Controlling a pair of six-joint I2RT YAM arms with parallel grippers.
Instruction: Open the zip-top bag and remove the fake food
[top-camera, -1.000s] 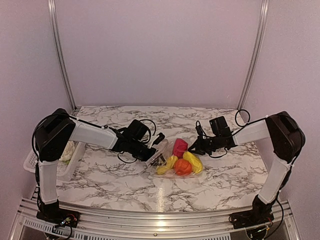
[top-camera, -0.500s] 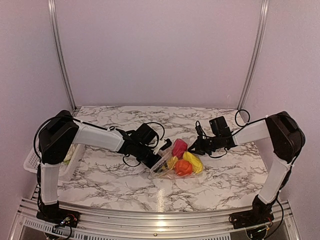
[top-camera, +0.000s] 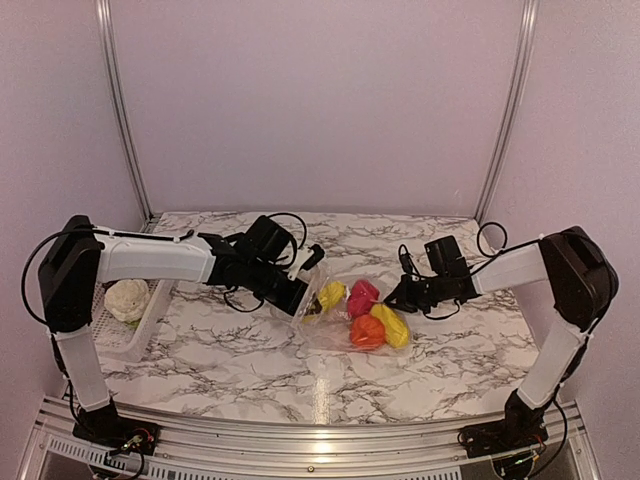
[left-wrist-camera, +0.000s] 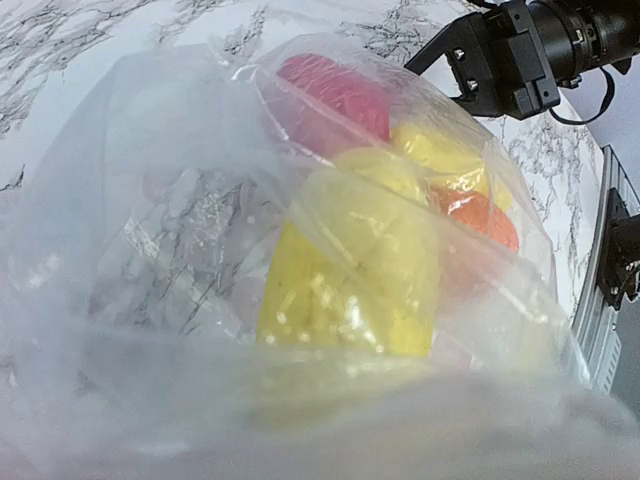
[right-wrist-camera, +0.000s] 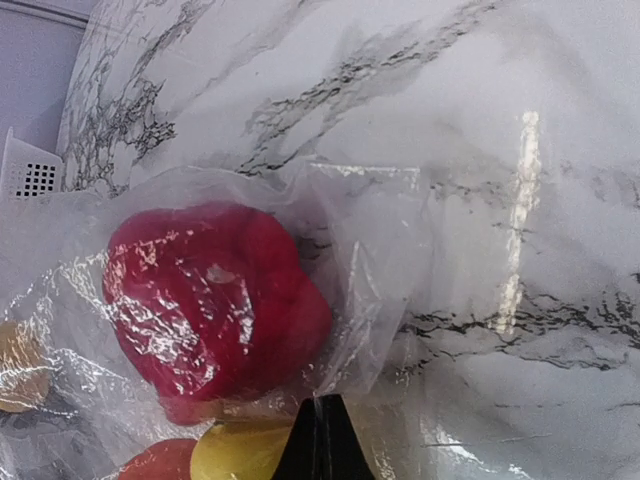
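Observation:
The yellow piece of fake food is at the bag's opening (top-camera: 328, 296) and my right gripper is pinching the bag's far end. My left gripper should keep going to the basket (top-camera: 112, 335) and let go there.
The zip-top bag (top-camera: 345, 318) lies mid-table, clear and crinkled, holding fake food: a pink-red piece (top-camera: 361, 297), an orange fruit (top-camera: 367, 332) and two yellow pieces (top-camera: 392, 325). My left gripper (top-camera: 308, 293) is at the bag's left end, holding one yellow piece (top-camera: 330, 295). In the left wrist view plastic (left-wrist-camera: 180, 250) covers the lens and hides my fingers; a yellow piece (left-wrist-camera: 350, 270) fills the middle. My right gripper (right-wrist-camera: 322, 425) is shut, pinching a fold of the bag (right-wrist-camera: 390, 260) beside the pink-red piece (right-wrist-camera: 215, 300).
A white lattice basket (top-camera: 140, 330) stands at the left table edge with a white cauliflower (top-camera: 127, 298) in it. The right arm's wrist (left-wrist-camera: 505, 60) shows beyond the bag in the left wrist view. Metal rails run along the near edge.
My left arm has swung up and back, uncovering the cauliflower in the basket. The bag's left end has risen with one yellow piece. The right gripper has shifted slightly right, still shut.

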